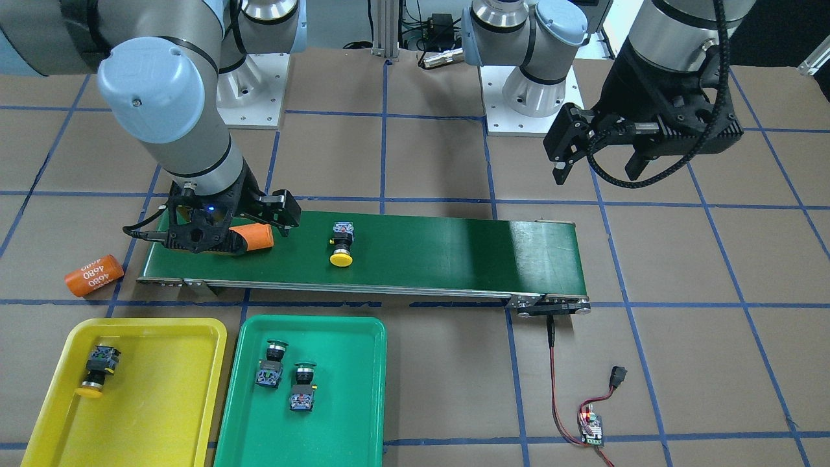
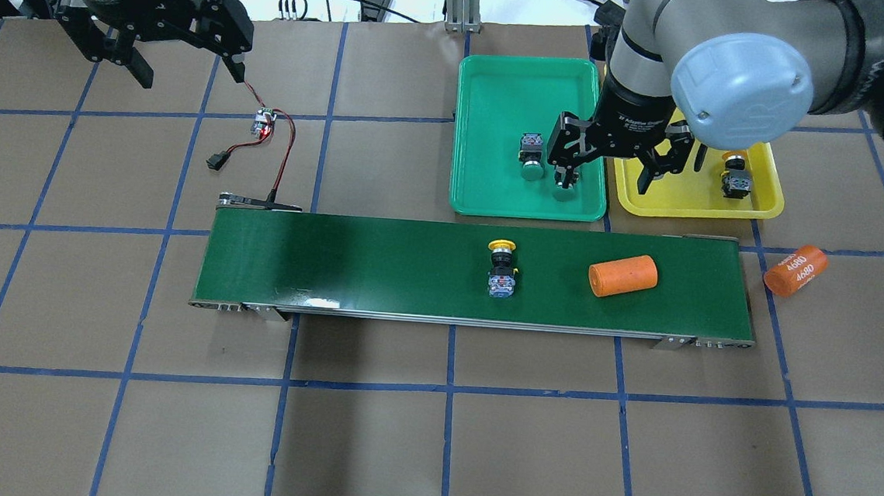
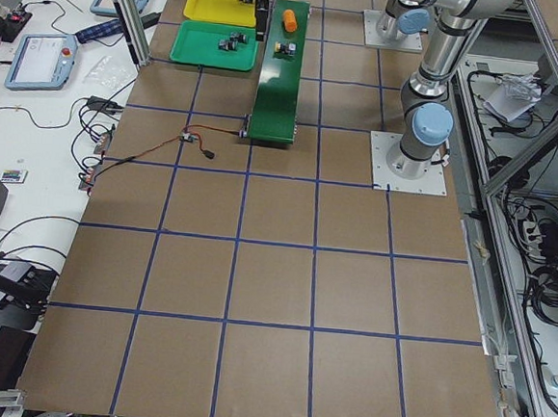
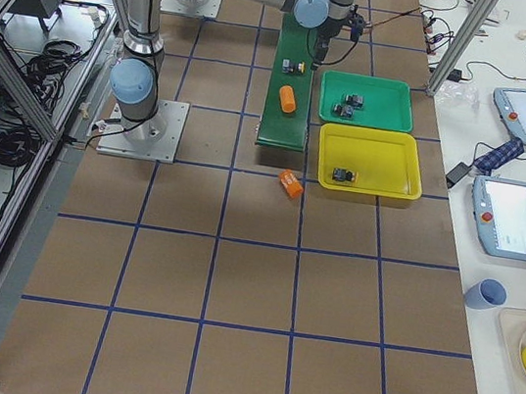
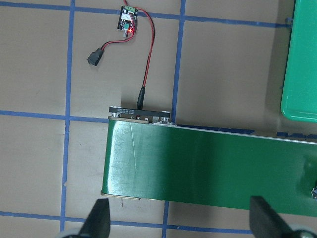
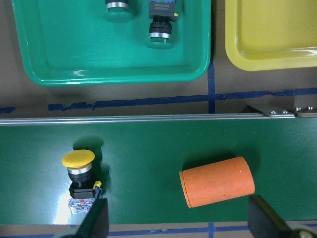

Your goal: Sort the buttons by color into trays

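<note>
I expect the orange cylinder on the belt (image 1: 255,236) to ride off while I carry the button, because a second orange cylinder (image 1: 94,275) lies off the belt's end.
One yellow-capped button (image 2: 501,264) lies on the conveyor belt (image 2: 371,266), and also shows in the right wrist view (image 6: 81,178). Another yellow-capped button (image 1: 98,370) lies in the yellow tray (image 1: 168,402). Two green-capped buttons (image 1: 271,364) (image 1: 303,388) lie in the green tray (image 1: 350,402). My right gripper (image 2: 604,180) is open and empty, raised over the belt's right end near the gap between the trays. My left gripper (image 2: 190,73) is open and empty, high above the table beyond the belt's left end.
An orange cylinder (image 2: 623,275) lies on the belt right of the button, under my right gripper. A second orange cylinder marked 4680 (image 2: 795,270) lies on the table off the belt's right end. A small controller board with red wires (image 2: 264,123) lies near the belt's left end.
</note>
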